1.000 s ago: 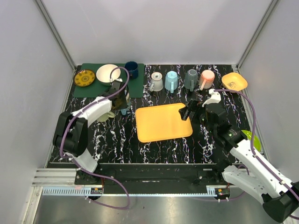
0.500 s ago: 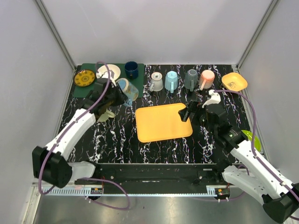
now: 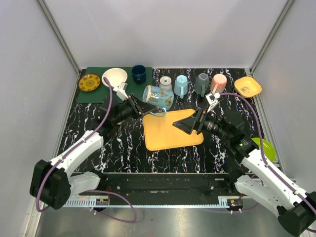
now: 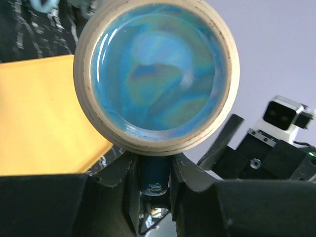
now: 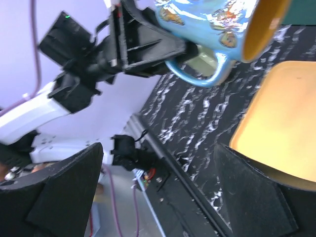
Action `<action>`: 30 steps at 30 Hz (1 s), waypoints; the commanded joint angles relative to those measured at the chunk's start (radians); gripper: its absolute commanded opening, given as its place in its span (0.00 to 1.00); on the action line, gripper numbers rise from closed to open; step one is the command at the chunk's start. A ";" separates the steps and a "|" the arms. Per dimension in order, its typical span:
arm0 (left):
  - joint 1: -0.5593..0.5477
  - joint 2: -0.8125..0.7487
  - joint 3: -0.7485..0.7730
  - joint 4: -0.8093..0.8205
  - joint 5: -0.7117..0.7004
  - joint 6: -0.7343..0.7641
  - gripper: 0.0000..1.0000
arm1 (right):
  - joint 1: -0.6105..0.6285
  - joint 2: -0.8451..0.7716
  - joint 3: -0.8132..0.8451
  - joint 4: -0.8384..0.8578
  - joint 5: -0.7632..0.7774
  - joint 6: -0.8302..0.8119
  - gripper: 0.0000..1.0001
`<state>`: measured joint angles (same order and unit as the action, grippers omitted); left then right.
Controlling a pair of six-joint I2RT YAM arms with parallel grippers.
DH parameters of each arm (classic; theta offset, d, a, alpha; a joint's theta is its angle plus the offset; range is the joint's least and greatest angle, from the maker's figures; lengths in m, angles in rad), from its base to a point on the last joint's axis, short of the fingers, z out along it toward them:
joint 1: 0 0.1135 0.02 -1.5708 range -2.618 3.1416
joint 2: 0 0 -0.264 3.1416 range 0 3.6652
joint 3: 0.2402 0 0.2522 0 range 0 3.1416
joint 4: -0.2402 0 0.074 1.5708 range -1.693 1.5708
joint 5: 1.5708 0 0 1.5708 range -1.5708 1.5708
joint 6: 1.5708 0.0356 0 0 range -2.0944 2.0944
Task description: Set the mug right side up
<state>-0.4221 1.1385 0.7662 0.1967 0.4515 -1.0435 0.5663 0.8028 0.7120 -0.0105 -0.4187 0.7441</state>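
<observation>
I keep moving my open right gripper toward that handle (image 5: 220, 72) until it closes there, as the mug handle's free side (image 3: 165, 111) faces it while my left gripper holds the mug.
The mug (image 3: 158, 97) is light blue with butterflies and a yellow inside. It hangs in the air on its side over the back left corner of the orange tray (image 3: 173, 133), mouth pointing right. My left gripper (image 3: 141, 109) is shut on its handle (image 4: 155, 174); the left wrist view shows the mug's blue glazed base (image 4: 155, 74). My right gripper (image 3: 184, 123) is open and empty, pointing left at the mug from a short way off. In the right wrist view the mug (image 5: 212, 19) is at the top, above my open right gripper (image 5: 158, 197).
Several mugs stand in a row at the back: white (image 3: 165, 84), light blue (image 3: 181, 85), grey (image 3: 201, 83), pink (image 3: 218, 83). An orange bowl (image 3: 248, 86) is back right. A green mat (image 3: 96, 95) back left carries a yellow plate (image 3: 89, 82), white bowl (image 3: 114, 76) and dark cup (image 3: 138, 73).
My left arm has lifted the mug from beside the mat and swung it right, over the tray's corner. My right gripper has turned left toward it.
</observation>
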 commanded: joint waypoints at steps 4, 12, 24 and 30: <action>-0.087 -0.059 -0.045 0.607 0.049 -0.219 0.00 | -0.003 0.062 -0.034 0.394 -0.226 0.175 0.98; -0.145 -0.065 -0.048 0.679 0.001 -0.248 0.00 | -0.002 0.133 -0.006 0.454 -0.210 0.192 0.96; -0.204 -0.083 -0.050 0.678 -0.010 -0.251 0.00 | -0.013 0.234 0.112 0.465 -0.189 0.135 0.84; -0.231 -0.094 -0.054 0.673 -0.016 -0.248 0.00 | -0.020 0.272 0.127 0.504 -0.200 0.152 0.65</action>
<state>-0.6228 1.0946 0.6868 0.6762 0.4278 -1.2835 0.5556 1.0580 0.7887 0.4000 -0.6144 0.9012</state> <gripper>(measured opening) 0.257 0.706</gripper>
